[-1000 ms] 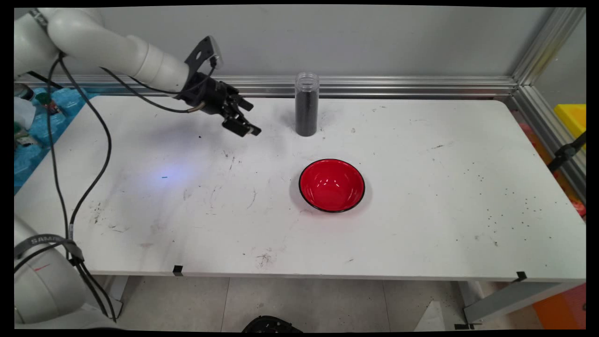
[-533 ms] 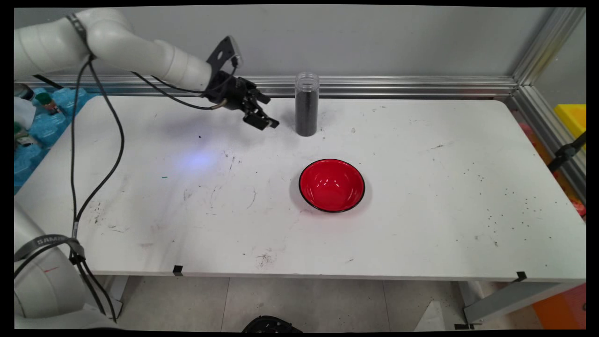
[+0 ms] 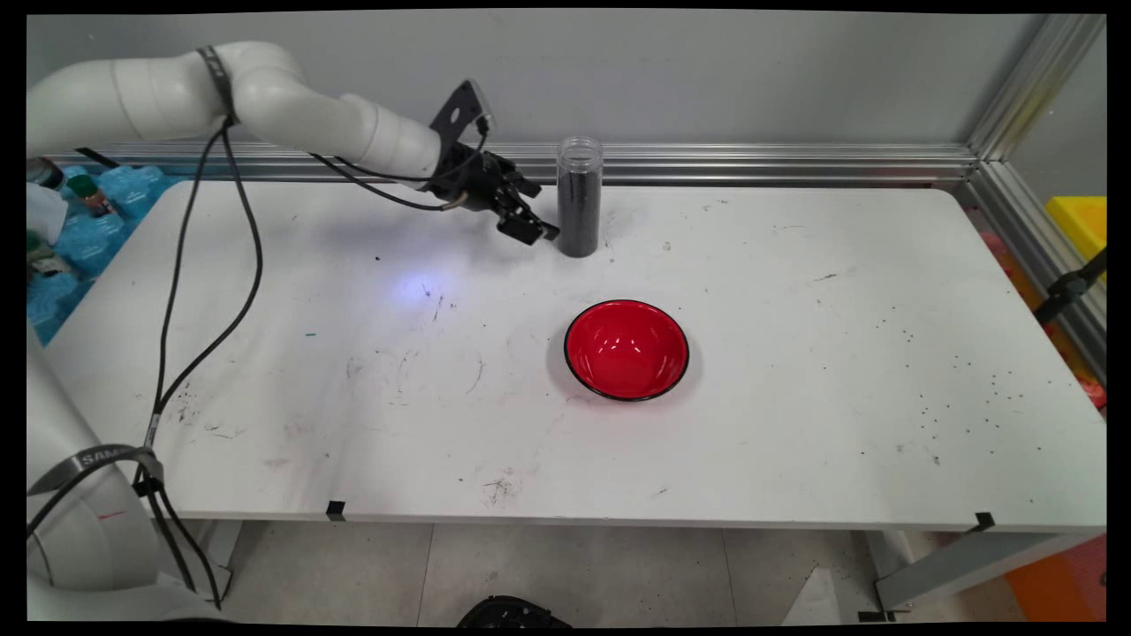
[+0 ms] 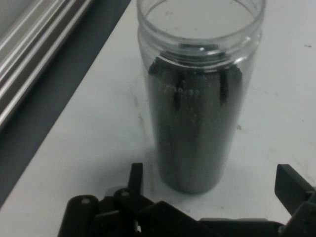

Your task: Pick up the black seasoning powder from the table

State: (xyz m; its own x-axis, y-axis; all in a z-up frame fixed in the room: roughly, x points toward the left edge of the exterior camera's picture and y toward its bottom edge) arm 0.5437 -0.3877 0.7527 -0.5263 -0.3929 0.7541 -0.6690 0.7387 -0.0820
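I expect the dark grains (image 3: 579,214) to pour out freely when I tip the jar, because they reach near its neck and the jar's wide opening (image 3: 580,147) is uncovered.
A tall clear jar (image 3: 579,196), open at the top and filled most of the way with dark grains, stands upright near the table's far edge. My gripper (image 3: 533,228) is open just to its left, low over the table and pointing at it. In the hand view the jar (image 4: 197,98) fills the middle, and its base sits between my two fingertips (image 4: 136,177), apart from both. A red bowl (image 3: 626,349) with a black rim rests empty nearer the front, to the right of the gripper.
The aluminium rail (image 3: 751,163) runs along the table's back edge right behind the jar and turns down the right side. Black cables (image 3: 190,291) hang from the arm over the table's left part. Small dark specks (image 3: 954,389) dot the right part.
The arm has swung to the right along the back of the table, bringing the open gripper from well left of the jar to right beside it. Jar and bowl have stayed put.
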